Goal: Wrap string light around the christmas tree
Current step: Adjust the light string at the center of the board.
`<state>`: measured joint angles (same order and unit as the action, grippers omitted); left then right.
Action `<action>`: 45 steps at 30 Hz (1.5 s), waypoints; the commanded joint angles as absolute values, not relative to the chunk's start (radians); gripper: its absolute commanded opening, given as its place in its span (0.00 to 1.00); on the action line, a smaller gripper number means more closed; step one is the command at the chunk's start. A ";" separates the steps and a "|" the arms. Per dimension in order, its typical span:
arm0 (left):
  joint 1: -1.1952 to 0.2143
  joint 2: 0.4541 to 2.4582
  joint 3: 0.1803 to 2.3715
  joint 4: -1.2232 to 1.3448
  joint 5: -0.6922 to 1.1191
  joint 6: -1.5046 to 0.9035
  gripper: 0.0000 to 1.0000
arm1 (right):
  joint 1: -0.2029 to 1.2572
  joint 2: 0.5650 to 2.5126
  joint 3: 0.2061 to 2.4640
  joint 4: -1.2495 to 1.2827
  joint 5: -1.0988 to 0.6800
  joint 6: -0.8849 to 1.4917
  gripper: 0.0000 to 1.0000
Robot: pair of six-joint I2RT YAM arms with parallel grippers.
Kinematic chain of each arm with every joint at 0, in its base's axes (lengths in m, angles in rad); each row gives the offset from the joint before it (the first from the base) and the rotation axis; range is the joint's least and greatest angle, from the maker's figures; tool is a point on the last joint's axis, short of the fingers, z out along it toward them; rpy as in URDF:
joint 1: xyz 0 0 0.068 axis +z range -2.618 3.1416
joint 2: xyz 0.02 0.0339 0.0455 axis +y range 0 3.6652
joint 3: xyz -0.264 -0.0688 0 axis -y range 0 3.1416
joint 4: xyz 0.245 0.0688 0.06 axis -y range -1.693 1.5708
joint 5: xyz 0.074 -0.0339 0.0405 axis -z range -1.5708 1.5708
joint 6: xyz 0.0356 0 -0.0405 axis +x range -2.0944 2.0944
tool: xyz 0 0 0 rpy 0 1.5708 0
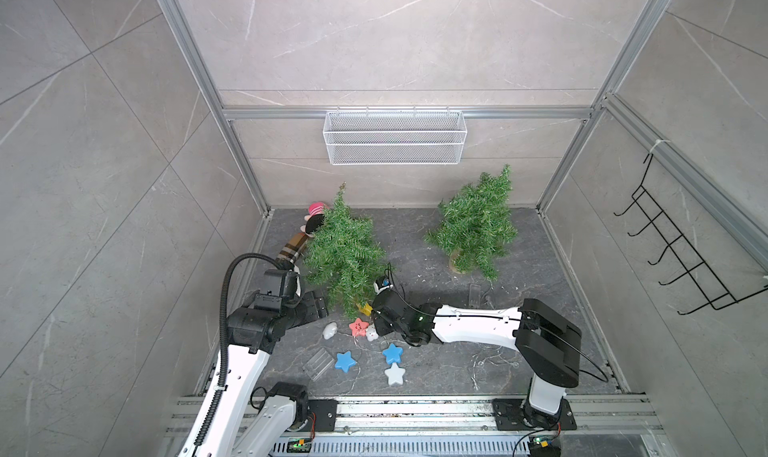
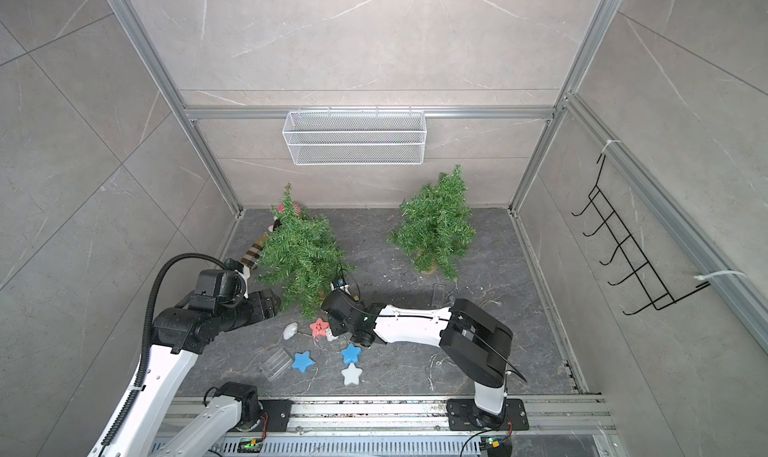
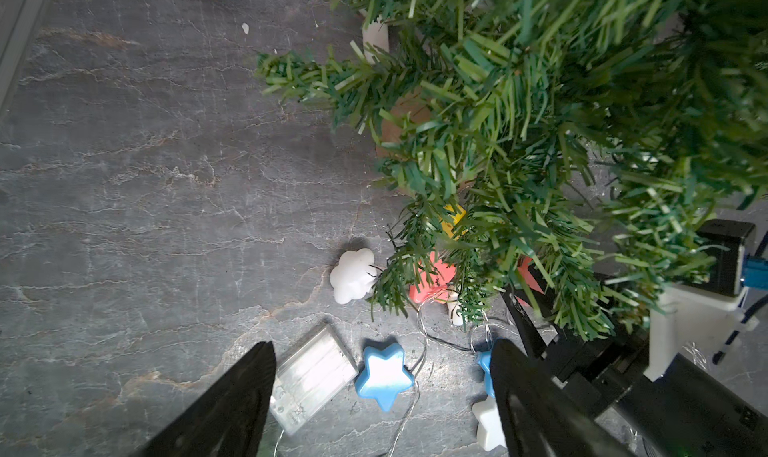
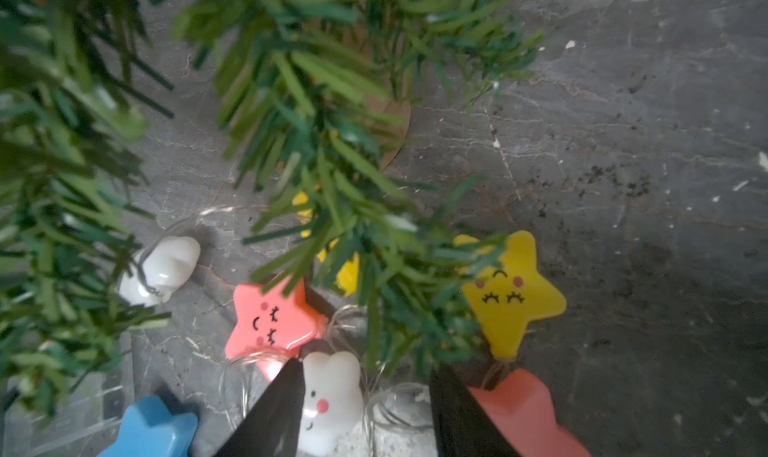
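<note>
The robot's right gripper has wire loops and lights packed close beneath it, so it should back away and grab the wire at the lone white cloud beside the battery box.
The string light lies in a loose heap on the dark floor: a red star, blue stars, a white star and a clear battery box on thin wire. The near christmas tree leans over it, and a yellow star sits under its branches. My right gripper hangs open over the heap, a white cloud light and wire loops between its fingers, the cloud against one finger. My left gripper is open beside the tree's foot, above a blue star and the battery box.
A second tree stands at the back right. A plush doll lies behind the near tree by the left wall. A white mesh basket hangs on the back wall, a black hook rack on the right wall.
</note>
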<state>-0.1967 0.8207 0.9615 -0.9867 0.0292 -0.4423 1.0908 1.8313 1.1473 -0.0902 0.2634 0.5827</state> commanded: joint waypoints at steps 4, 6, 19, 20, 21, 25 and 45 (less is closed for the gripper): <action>-0.195 0.816 0.923 -0.908 0.086 -0.480 0.78 | 1.074 1.853 1.147 -0.065 0.274 0.537 0.51; -0.196 0.817 0.896 -0.892 0.089 -0.505 0.75 | 1.074 1.840 1.150 -0.122 0.262 0.543 0.51; -0.211 0.751 0.728 -0.811 -0.004 -0.670 0.73 | 1.293 1.706 1.121 -0.557 0.126 0.472 0.59; -0.211 0.756 0.726 -0.802 -0.005 -0.670 0.73 | 1.314 1.732 1.148 -0.569 0.124 0.457 0.59; -0.211 0.767 0.724 -0.793 -0.005 -0.672 0.73 | 1.333 1.766 1.180 -0.577 0.133 0.438 0.59; -0.211 0.793 0.731 -0.775 -0.011 -0.664 0.73 | 1.359 1.892 1.287 -0.625 0.191 0.396 0.59; -0.208 0.829 0.751 -0.761 -0.063 -0.611 0.76 | 1.224 1.689 1.062 -0.829 0.365 0.487 0.57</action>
<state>-0.2089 0.8265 0.7231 -0.7719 -0.0391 -0.6361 1.1816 1.7477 1.0431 -0.7704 0.3870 0.4488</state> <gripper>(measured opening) 0.756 0.570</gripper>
